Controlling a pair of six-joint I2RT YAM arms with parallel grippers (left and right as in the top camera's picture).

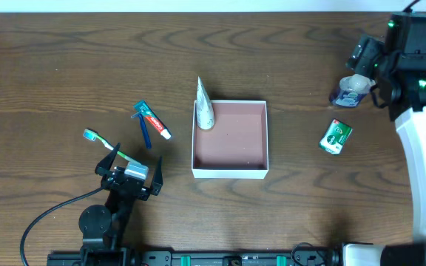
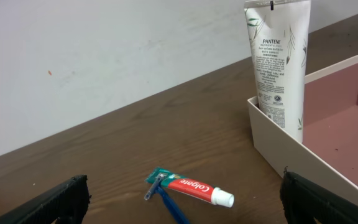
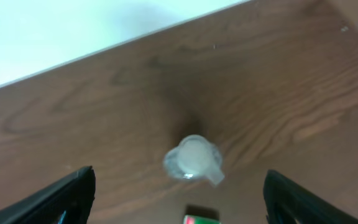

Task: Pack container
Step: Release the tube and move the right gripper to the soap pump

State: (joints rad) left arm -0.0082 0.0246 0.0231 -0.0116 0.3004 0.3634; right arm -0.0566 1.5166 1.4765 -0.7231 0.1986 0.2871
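Observation:
The white cap (image 1: 360, 83) is in the middle between my right gripper's open fingers. So I should keep moving down toward the clear bottle (image 1: 349, 91) until the fingers are on both sides of the cap, and then close them.
The container (image 1: 230, 172) is a shallow white-walled box with a reddish-brown floor at the table's middle; it also shows in the left wrist view (image 2: 303, 155). A white Pantene tube (image 1: 204, 108) leans in its far left corner, also seen in the left wrist view (image 2: 279, 62). A Colgate toothpaste tube (image 1: 156, 123) and a blue razor (image 1: 144, 130) lie left of the box. A toothbrush (image 1: 102, 142) lies by my left gripper (image 1: 132, 171), which is open and empty. My right gripper (image 1: 368, 66) is open above a small clear bottle with a white cap (image 3: 192, 158). A green packet (image 1: 336, 137) lies nearby.
The table is dark wood. A black cable (image 1: 43, 218) runs from the left arm's base at the front. The right arm's white body (image 1: 424, 162) stands along the right edge. A pale wall borders the table's far edge.

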